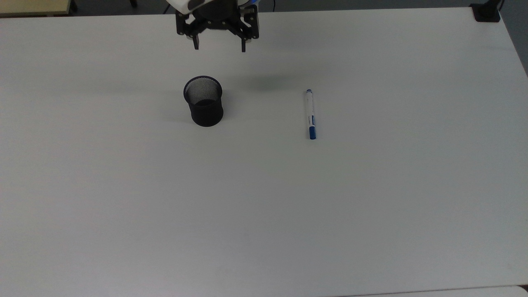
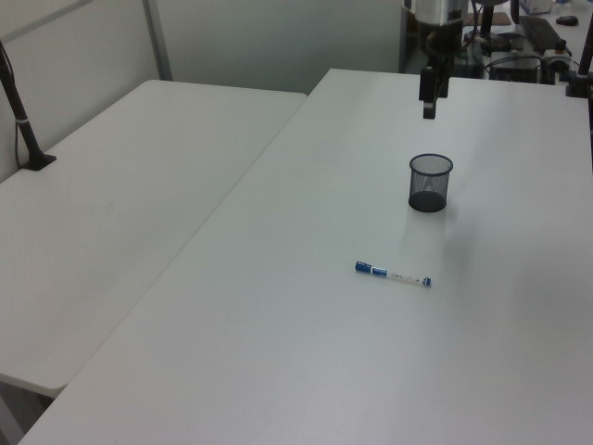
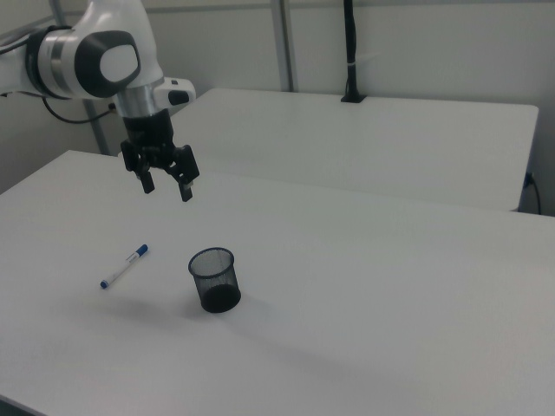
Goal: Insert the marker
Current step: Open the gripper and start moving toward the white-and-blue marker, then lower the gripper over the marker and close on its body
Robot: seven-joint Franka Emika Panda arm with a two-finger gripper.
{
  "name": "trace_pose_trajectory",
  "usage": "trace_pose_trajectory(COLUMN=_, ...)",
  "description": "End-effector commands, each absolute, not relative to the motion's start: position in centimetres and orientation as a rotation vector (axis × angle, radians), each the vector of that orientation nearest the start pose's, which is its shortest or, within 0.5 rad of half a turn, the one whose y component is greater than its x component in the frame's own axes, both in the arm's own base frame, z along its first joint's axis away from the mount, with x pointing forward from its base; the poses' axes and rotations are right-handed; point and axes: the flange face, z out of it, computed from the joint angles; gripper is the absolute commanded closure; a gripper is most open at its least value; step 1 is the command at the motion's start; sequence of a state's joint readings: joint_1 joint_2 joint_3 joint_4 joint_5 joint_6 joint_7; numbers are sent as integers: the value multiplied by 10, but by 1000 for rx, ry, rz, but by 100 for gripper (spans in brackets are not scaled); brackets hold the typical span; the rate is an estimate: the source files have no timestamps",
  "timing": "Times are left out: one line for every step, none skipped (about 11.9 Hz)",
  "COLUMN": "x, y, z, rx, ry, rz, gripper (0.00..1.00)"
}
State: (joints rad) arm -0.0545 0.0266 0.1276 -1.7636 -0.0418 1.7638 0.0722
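Observation:
The marker [image 2: 393, 274] should lean on the cup's rim with its blue cap sticking out when the robot puts it in, because the black mesh cup [image 2: 429, 183] is wide and short.
The marker [image 1: 310, 114] lies flat on the white table [image 1: 264, 206], white barrel with a blue cap at its near end in the top view; it also shows as the marker [image 2: 393, 273] and the marker [image 3: 124, 265]. A black mesh cup [image 1: 203, 100] stands upright to the top view's left of it, also seen as the cup [image 2: 430, 182] and the cup [image 3: 214, 279]. My gripper [image 1: 219, 46] hangs open and empty in the air beyond the cup, well clear of both; the same gripper [image 3: 166, 188] appears above and behind the marker in the right view, and as the gripper [image 2: 429, 100].
A second white table [image 2: 111, 213] adjoins at the left view's left. A black clamp mount [image 1: 486, 12] sits at the far right corner in the top view. A black post [image 3: 350, 52] rises from the other table in the right view.

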Motion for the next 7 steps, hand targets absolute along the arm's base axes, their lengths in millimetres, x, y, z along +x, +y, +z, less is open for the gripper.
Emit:
trace_pose_trajectory(x=584, y=80, z=497, rx=-3175, ry=-158, rz=75, gripper=0)
trace_pose_trajectory(x=587, y=100, z=481, rx=-3171, ry=-206, rz=94, gripper=0)
trace_pose_trajectory(x=590, y=116, z=465, rx=-3166, ry=-241, rz=108, gripper=0)
trace_pose_trajectory(x=594, y=134, z=448, rx=-3160, ry=-281, rz=115, gripper=0)
trace_pose_trajectory(x=596, y=151, z=431, rx=-3153, ry=-323, rz=117, gripper=0)
trace_pose_trajectory(x=599, y=170, z=414, rx=-3146, ry=-353, rz=107, gripper=0)
trace_pose_trajectory(x=602, y=187, z=397, rx=-3146, ry=-313, rz=93, gripper=0)
